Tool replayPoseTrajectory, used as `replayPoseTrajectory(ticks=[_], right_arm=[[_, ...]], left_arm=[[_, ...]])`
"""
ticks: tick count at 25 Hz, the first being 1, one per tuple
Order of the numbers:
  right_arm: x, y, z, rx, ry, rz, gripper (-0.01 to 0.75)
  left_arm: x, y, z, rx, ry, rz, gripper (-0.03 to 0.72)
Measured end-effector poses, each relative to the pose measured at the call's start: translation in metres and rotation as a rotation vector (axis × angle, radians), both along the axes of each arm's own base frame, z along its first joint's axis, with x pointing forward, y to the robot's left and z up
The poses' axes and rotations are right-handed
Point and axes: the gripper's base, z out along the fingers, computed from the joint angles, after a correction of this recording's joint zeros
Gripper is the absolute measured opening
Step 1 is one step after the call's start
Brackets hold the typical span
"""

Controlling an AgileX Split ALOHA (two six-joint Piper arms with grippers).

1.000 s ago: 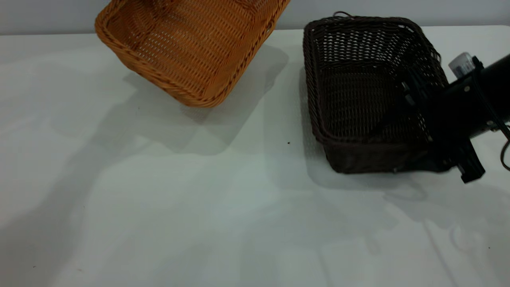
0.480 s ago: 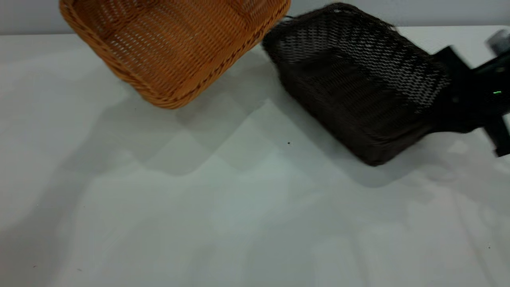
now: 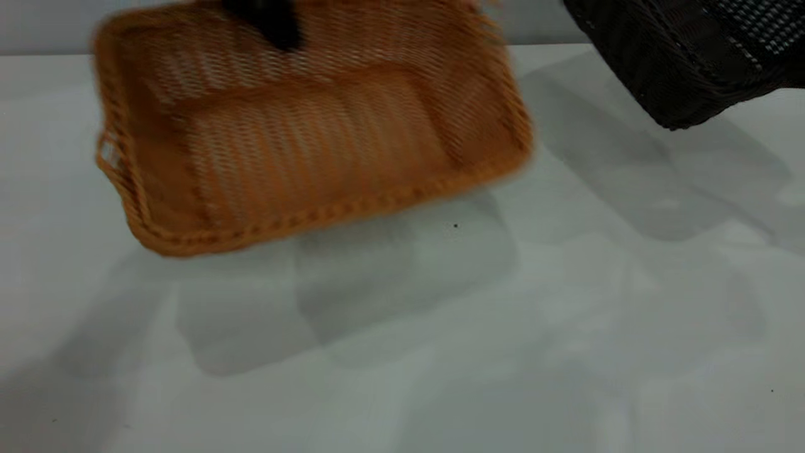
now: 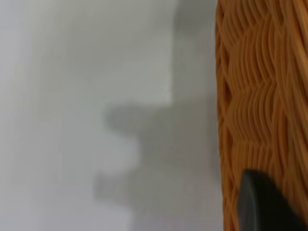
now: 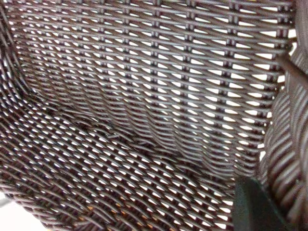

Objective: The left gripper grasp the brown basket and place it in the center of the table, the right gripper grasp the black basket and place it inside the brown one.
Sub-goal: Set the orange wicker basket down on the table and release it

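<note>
The brown basket (image 3: pixel 317 147) is tilted in the air, so my left gripper needs to put it down flat at the table's center (image 3: pixel 419 302) before my right gripper lowers the black basket.
The brown basket (image 3: pixel 302 145) is held tilted above the table (image 3: pixel 402 352), left of centre, with its open side facing the camera. My left gripper (image 3: pixel 270 25) is shut on its far rim. In the left wrist view one finger (image 4: pixel 262 204) lies against the basket's woven wall (image 4: pixel 260 96). The black basket (image 3: pixel 692 56) hangs in the air at the top right, partly out of the picture. My right gripper (image 5: pixel 281 207) is shut on its rim and out of the exterior view. The right wrist view shows one finger (image 5: pixel 255 207) inside the basket's dark weave (image 5: pixel 134 110).
Both baskets cast soft shadows on the bare white tabletop. A small dark speck (image 3: pixel 455 224) lies near the table's middle. A pale wall (image 3: pixel 38 25) runs behind the table's far edge.
The brown basket has swung round and moved nearer and toward the table's middle. The black basket has been lifted off the table, up and to the right.
</note>
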Motion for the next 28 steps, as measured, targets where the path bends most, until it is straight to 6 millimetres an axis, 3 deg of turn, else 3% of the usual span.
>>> replayPoseTrajectory(ticks=[6, 9, 15, 19, 25, 28], right_arm=[[-0.001, 0.001, 0.000, -0.017, -0.021, 0.037, 0.079], [-0.001, 0.002, 0.001, -0.012, -0.033, 0.049, 0.079], [-0.004, 0.004, 0.001, -0.015, -0.031, 0.097, 0.079], [-0.005, 0.004, 0.001, -0.021, -0.027, 0.119, 0.079], [-0.007, 0.005, 0.008, -0.026, -0.040, 0.145, 0.079], [-0.007, 0.005, 0.018, -0.042, -0.055, 0.156, 0.079]], left_arm=[[-0.019, -0.053, -0.046, -0.059, -0.023, -0.375, 0.076], [-0.027, -0.067, -0.065, -0.048, -0.015, -0.426, 0.076], [-0.031, -0.080, -0.074, -0.043, -0.036, -0.434, 0.107], [-0.028, -0.082, -0.073, -0.058, -0.049, -0.374, 0.226], [-0.024, -0.083, -0.071, -0.070, -0.041, -0.267, 0.465], [-0.017, -0.083, -0.065, -0.091, -0.065, -0.129, 0.527]])
